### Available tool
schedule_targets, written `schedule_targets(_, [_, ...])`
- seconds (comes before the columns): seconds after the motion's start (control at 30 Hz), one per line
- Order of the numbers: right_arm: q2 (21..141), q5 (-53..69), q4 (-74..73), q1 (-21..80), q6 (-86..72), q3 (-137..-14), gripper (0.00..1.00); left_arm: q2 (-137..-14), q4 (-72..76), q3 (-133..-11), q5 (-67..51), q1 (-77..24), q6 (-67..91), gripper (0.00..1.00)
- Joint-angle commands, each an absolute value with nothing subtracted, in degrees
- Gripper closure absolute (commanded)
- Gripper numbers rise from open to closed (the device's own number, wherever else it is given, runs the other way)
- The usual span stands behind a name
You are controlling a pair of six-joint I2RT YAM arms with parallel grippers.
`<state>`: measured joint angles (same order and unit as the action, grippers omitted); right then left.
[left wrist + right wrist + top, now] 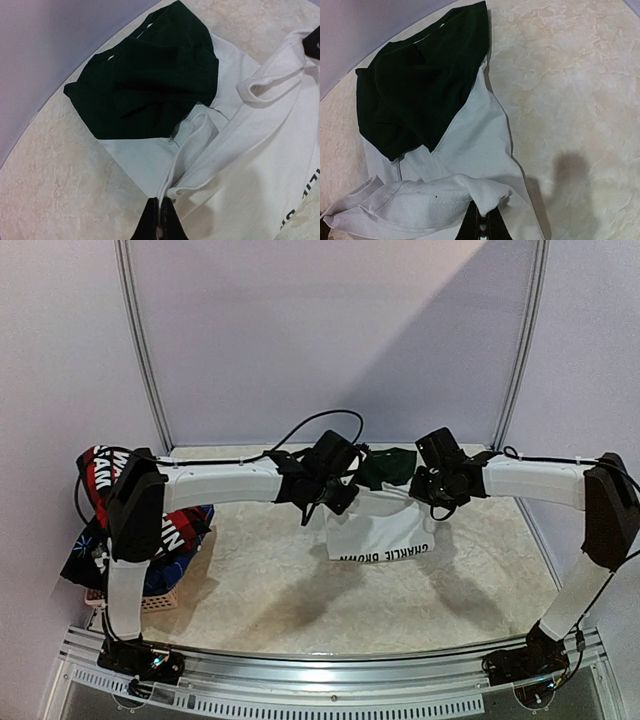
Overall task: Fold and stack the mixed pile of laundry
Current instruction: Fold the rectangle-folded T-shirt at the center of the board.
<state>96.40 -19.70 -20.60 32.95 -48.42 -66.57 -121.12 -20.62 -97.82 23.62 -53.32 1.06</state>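
Observation:
The white hem (427,200) stretches between the robot's grippers over the shirt's white cloth (477,142), so the right gripper should go on lowering the hem beside the green part until it rests, and then let go.
A white T-shirt with dark green sleeves (378,520) and black lettering lies at the middle back of the table. My left gripper (335,502) is shut on a white fold of it (162,202), near the green sleeve (150,85). My right gripper (432,498) is shut on the shirt's white hem (487,197), beside the green part (420,90). Both hold the shirt's edges a little above the table. The rest of the laundry pile (120,510), with the red-black lettered shirt on top, sits at the left edge.
A small pinkish woven basket (150,602) stands under the pile at the left. The cream table surface (300,590) spreads in front of the shirt. Purple walls and metal posts (140,350) close the back. A metal rail (320,665) runs along the near edge.

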Motion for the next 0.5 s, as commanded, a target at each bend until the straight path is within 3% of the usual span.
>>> schedule_targets(0.0, [100.8, -16.6, -17.9, 31.7, -47.2, -70.0, 1.0, -124.1, -21.6, -101.3, 21.2, -51.2, 0.0, 1.0])
schedule_targets(0.47, [109.5, -13.7, -16.7, 29.0, -47.0, -74.4, 1.0, -132.1, -23.8, -108.0, 19.9, -48.5, -1.3, 1.0])
